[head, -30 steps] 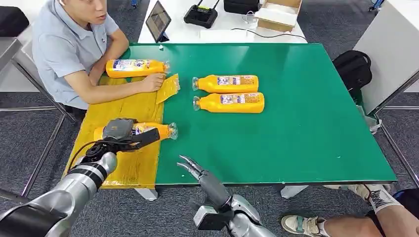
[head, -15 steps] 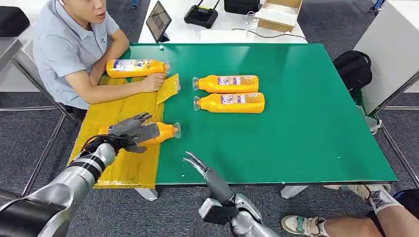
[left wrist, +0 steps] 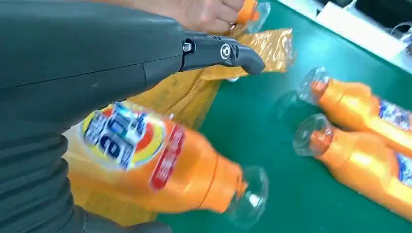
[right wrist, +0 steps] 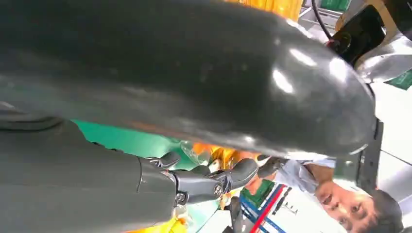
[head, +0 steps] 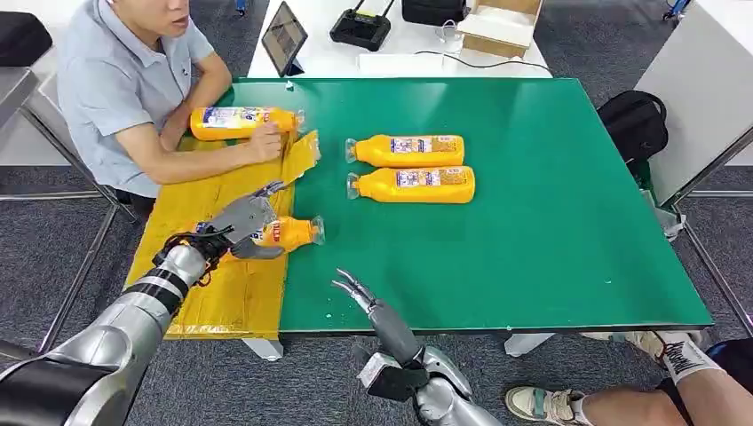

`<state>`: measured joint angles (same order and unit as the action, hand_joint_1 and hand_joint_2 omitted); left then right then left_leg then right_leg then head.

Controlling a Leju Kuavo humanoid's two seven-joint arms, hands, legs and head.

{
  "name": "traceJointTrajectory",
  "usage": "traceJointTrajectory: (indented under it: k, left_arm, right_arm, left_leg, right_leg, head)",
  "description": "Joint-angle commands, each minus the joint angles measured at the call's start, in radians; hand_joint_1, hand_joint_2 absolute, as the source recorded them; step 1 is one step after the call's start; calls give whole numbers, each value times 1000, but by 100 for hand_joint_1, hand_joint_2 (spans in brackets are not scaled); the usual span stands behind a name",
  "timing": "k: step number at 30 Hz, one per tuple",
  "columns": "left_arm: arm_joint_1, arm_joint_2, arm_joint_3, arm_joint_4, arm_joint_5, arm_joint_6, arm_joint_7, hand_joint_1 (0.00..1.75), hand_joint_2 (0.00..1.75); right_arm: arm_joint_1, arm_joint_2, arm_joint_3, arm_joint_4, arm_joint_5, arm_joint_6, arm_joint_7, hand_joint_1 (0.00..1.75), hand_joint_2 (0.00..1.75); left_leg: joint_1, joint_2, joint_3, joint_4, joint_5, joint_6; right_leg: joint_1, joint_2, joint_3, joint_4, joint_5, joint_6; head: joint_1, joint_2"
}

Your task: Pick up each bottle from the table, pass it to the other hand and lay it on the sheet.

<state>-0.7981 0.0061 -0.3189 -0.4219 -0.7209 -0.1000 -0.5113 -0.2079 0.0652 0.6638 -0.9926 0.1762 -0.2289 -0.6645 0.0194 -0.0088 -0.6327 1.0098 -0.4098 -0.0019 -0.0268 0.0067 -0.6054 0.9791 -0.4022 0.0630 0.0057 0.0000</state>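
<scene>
The near orange bottle in the middle of the table has its small-print label showing. I should expect the big Tide label to face up when I turn the bottle over.
An orange bottle lies on its side on the near right edge of the yellow sheet, its clear cap pointing onto the green table. My left hand hovers over the bottle's base with its fingers spread, holding nothing. My right hand is open at the table's near edge. Two more orange bottles lie side by side mid-table. A further bottle lies at the sheet's far end under a person's hand.
A person sits at the far left corner with a forearm across the sheet. A tablet, a controller and a box sit on the white table behind. A black backpack lies on the right, and someone's foot is at bottom right.
My left hand has let go of the bottle on the sheet and spread its fingers above it. The person's hand shifted from the sheet's corner to the far bottle's neck.
</scene>
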Motion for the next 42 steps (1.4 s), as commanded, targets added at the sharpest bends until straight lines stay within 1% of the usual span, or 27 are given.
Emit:
traceJointTrajectory:
  k: [1, 2, 3, 5, 6, 7, 8, 10, 11, 12, 13, 14, 16, 18, 19, 20, 22, 25, 28, 30, 31, 32, 33, 34, 37, 40, 42]
  left_arm:
    - [251, -143, 183, -594, 466, -62, -122, 0, 175]
    - [272, -156, 177, -636, 479, -49, -135, 0, 175]
    - [317, -161, 164, -724, 515, -26, -135, 0, 175]
    - [353, -172, 165, -783, 606, -32, -101, 0, 175]
    - [368, -188, 182, -797, 658, -28, -99, 0, 175]
    - [379, -188, 184, -813, 700, -36, -94, 0, 175]
    - [384, -187, 183, -819, 709, -36, -95, 0, 175]
    - [384, -187, 183, -819, 709, -36, -95, 0, 175]
    - [397, -178, 176, -835, 776, -31, -92, 0, 175]
    - [404, -176, 172, -843, 796, -20, -87, 0, 175]
    - [433, -174, 172, -874, 830, 0, -97, 0, 175]
    - [454, -171, 173, -897, 851, 5, -98, 0, 175]
    - [509, -161, 179, -956, 876, 17, -103, 0, 175]
    - [574, -152, 195, -1013, 863, 54, -120, 0, 175]
    - [598, -150, 203, -1033, 854, 65, -124, 0, 175]
    - [624, -151, 211, -1050, 818, 103, -134, 0, 175]
    - [665, -148, 219, -1076, 801, 113, -140, 0, 175]
    - [707, -148, 232, -1106, 729, 170, -156, 0, 175]
    - [730, -146, 242, -1122, 664, 225, -141, 0, 175]
    - [736, -146, 250, -1125, 658, 232, -133, 0, 175]
    - [737, -146, 251, -1125, 658, 232, -133, 0, 175]
    - [737, -147, 253, -1127, 654, 235, -127, 0, 175]
    - [735, -146, 252, -1125, 649, 236, -120, 0, 175]
    - [735, -146, 252, -1125, 649, 236, -120, 0, 175]
    - [735, -146, 252, -1125, 649, 236, -120, 0, 175]
    - [735, -146, 252, -1125, 649, 236, -120, 0, 175]
    - [735, -146, 252, -1125, 649, 236, -120, 0, 175]
  right_arm:
    - [-35, -2, 32, 44, -9, -22, -34, 0, 0]
    - [-38, 4, 33, 49, -8, -21, -34, 0, 0]
    - [-41, 6, 38, 51, -6, -16, -34, 0, 0]
    - [-45, 10, 40, 58, -5, -18, -34, 0, 0]
    - [-45, 10, 40, 62, -2, -24, -34, 0, 0]
    - [-41, 7, 39, 57, 2, -36, -34, 0, 0]
    - [-40, 5, 40, 54, 4, -40, -34, 0, 0]
    - [-40, 5, 40, 54, 4, -40, -34, 0, 0]
    - [-28, -10, 47, 25, 28, -130, -34, 0, 0]
    - [-23, -14, 50, 12, 36, -181, -34, 0, 0]
    - [-14, -33, 51, -21, 46, -246, -34, 0, 175]
    - [-7, -50, 49, -51, 59, -288, -34, 0, 175]
    - [7, -68, -17, -70, 107, -330, -34, 0, 175]
    - [23, -55, -168, -82, 261, -352, -12, 0, 175]
    - [28, -53, -224, -100, 327, -351, 19, 0, 175]
    - [16, -65, -258, -93, 446, -404, 76, 0, 175]
    - [-11, -99, -330, -87, 625, -469, 141, 0, 175]
    - [-30, -131, -398, -89, 764, -446, 230, 0, 175]
    - [-44, -140, -418, -72, 810, -351, 321, 0, 175]
    - [-72, -146, -406, -4, 862, -270, 400, 0, 175]
    - [-76, -144, -404, 11, 863, -269, 402, 0, 175]
    - [-89, -146, -395, 43, 876, -252, 414, 0, 175]
    - [-98, -143, -393, 69, 873, -238, 427, 0, 175]
    - [-98, -143, -393, 69, 873, -238, 427, 0, 175]
    - [-98, -143, -393, 69, 873, -238, 427, 0, 175]
    - [-98, -143, -393, 69, 873, -238, 427, 0, 175]
    - [-98, -143, -393, 69, 873, -238, 427, 0, 175]
  left_leg:
    - [1, 1, 4, 1, -2, 1]
    - [0, 1, 2, 0, -1, 1]
    - [0, -2, 4, -1, -1, 2]
    - [-1, 1, 2, 0, -2, 1]
    - [-1, 3, 5, 0, -4, 2]
    - [-1, 2, 3, 0, -3, 1]
    - [0, 3, 6, 0, -5, 2]
    - [-1, 1, 1, 0, -2, 1]
    - [0, 2, 4, 0, -4, 1]
    - [0, 2, 3, 0, -3, 1]
    - [0, 3, 4, 0, -4, 1]
    - [0, 2, 2, 0, -3, 1]
    - [0, 2, 4, 0, -3, 1]
    - [-1, 3, 5, 0, -4, 2]
    - [-1, 2, 3, -1, -3, 1]
    - [-1, 2, 6, -1, -5, 2]
    - [-2, 2, 2, -1, -2, 1]
    - [-2, 2, 5, -1, -4, 2]
    - [-2, 1, 2, 0, -3, 2]
    - [-1, 2, 3, 0, -4, 1]
    - [-1, 2, 2, 0, -3, 1]
    - [-1, 3, 5, 0, -4, 1]
    - [-1, 1, 2, -1, -3, 1]
    - [-1, 2, 5, 0, -4, 1]
    - [-1, 1, 2, -1, -2, 1]
    - [-1, 2, 5, -1, -4, 2]
    - [-1, 1, 2, -1, -2, 1]
  right_leg:
    - [2, -1, 4, 0, -2, -3]
    - [1, 0, 2, 0, -1, -2]
    - [0, -3, 5, -1, -2, -2]
    - [0, 0, 3, -1, -1, -2]
    - [0, 2, 5, -1, -2, -3]
    - [0, 1, 4, -1, -2, -2]
    - [1, 2, 6, -1, -2, -3]
    - [0, 1, 1, -1, -1, -2]
    - [1, 1, 4, -1, -2, -3]
    - [1, 1, 3, -1, -1, -3]
    - [1, 1, 4, -1, -2, -3]
    - [0, 1, 2, -1, -1, -2]
    - [1, 1, 4, -1, -2, -3]
    - [1, 1, 5, -1, -2, -3]
    - [0, 1, 3, -2, -1, -2]
    - [0, 1, 7, -2, -3, -3]
    - [-1, 2, 2, -1, -1, -1]
    - [0, 1, 5, -2, -2, -3]
    - [-1, 1, 2, -1, -1, -2]
    - [0, 2, 3, -1, -2, -3]
    - [0, 1, 2, -1, -1, -2]
    - [0, 2, 5, -2, -2, -4]
    - [0, 1, 3, -2, -1, -2]
    - [1, 1, 5, -2, -2, -4]
    - [0, 1, 2, -1, -1, -2]
    - [1, 1, 6, -2, -2, -3]
    - [0, 0, 2, -1, -1, -2]
  head:
    - [0, 0]
    - [0, 0]
    - [0, 0]
    - [0, 0]
    - [0, 0]
    - [0, 0]
    - [-1, 0]
    - [-1, 0]
    - [0, 0]
    - [-1, 0]
    - [0, 0]
    - [-1, 0]
    - [0, 0]
    - [0, 0]
    - [0, 0]
    - [0, 0]
    - [0, 0]
    - [-1, 0]
    - [0, 0]
    - [-1, 0]
    - [0, 0]
    - [-1, 0]
    - [0, 0]
    - [-1, 0]
    - [0, 0]
    - [-1, 0]
    - [0, 0]
